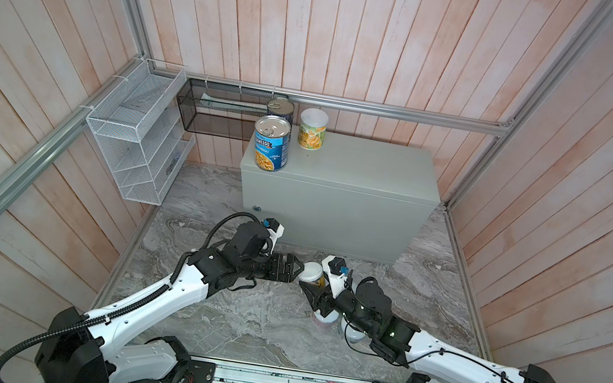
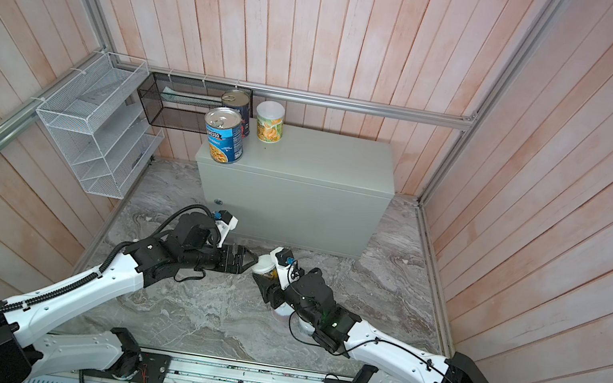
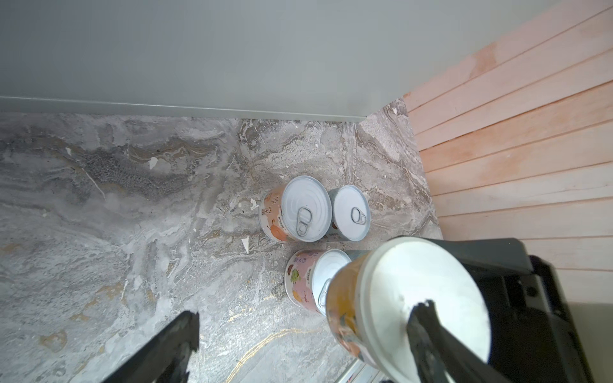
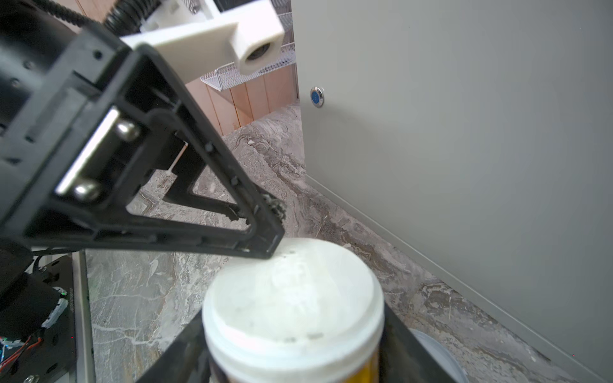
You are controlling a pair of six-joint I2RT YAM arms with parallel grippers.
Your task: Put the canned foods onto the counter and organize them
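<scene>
My left gripper needs to move away, as its finger reaches over the orange can's white lid, before my right gripper lifts the can onto the counter.
My right gripper is shut on a white-lidded orange can, held upright well above the marble floor. My left gripper stands open right beside it. One of its fingers reaches over the can's white lid, and the other is off to the side with nothing between them. On the left end of the counter stand the blue Progresso can, a second metal-topped can behind it, and a white-lidded can. Three short pull-tab cans sit on the marble.
The short cans lie partly under my right arm in both top views. A white wire rack and a black mesh shelf hang on the walls at the left. The counter's front has a round lock.
</scene>
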